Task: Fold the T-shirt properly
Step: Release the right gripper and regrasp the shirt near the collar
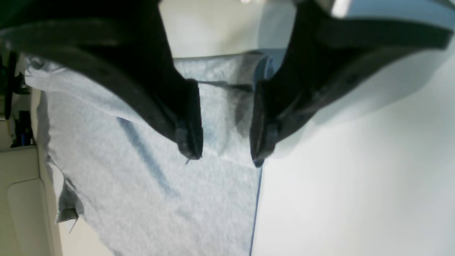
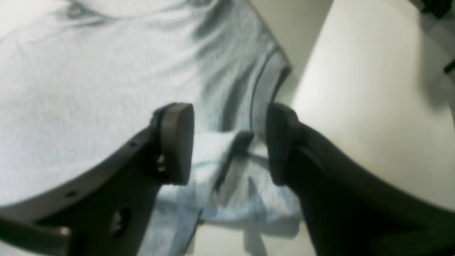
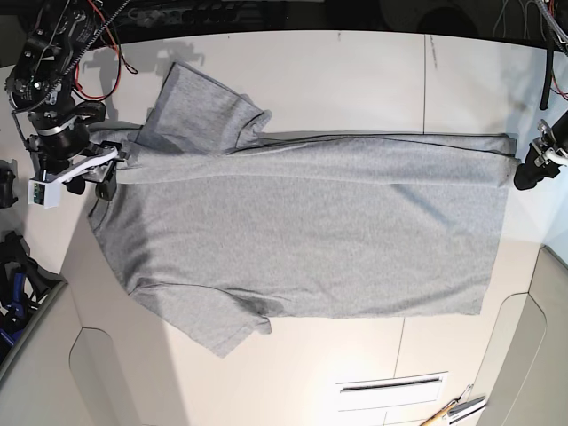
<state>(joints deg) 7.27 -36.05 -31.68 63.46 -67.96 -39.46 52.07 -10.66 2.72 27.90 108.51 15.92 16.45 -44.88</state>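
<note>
The whole T-shirt (image 3: 311,244) will slide along with its far sleeve trailing when the robot pulls the T-shirt's folded edge, because the T-shirt's folded piece (image 3: 342,163) lies flat along the T-shirt's body.
The heather-grey T-shirt (image 3: 311,222) lies flat across the white table (image 3: 355,71), plain side up, with one sleeve (image 3: 204,106) at the far side and the other (image 3: 213,324) at the near side. My right gripper (image 3: 111,173) stands at the shirt's left end. In the right wrist view it (image 2: 227,142) is open, and a crumpled fold of the T-shirt (image 2: 89,89) lies below the gap. My left gripper (image 3: 519,173) hangs at the hem corner on the right. Its jaws (image 1: 225,158) are apart above the T-shirt (image 1: 142,177) edge, holding nothing.
Bare table (image 1: 355,195) lies beside the hem. A slotted panel (image 3: 390,383) and some hand tools (image 3: 453,413) sit near the front right edge. Red and black cables (image 3: 98,53) hang by the arm at the back left.
</note>
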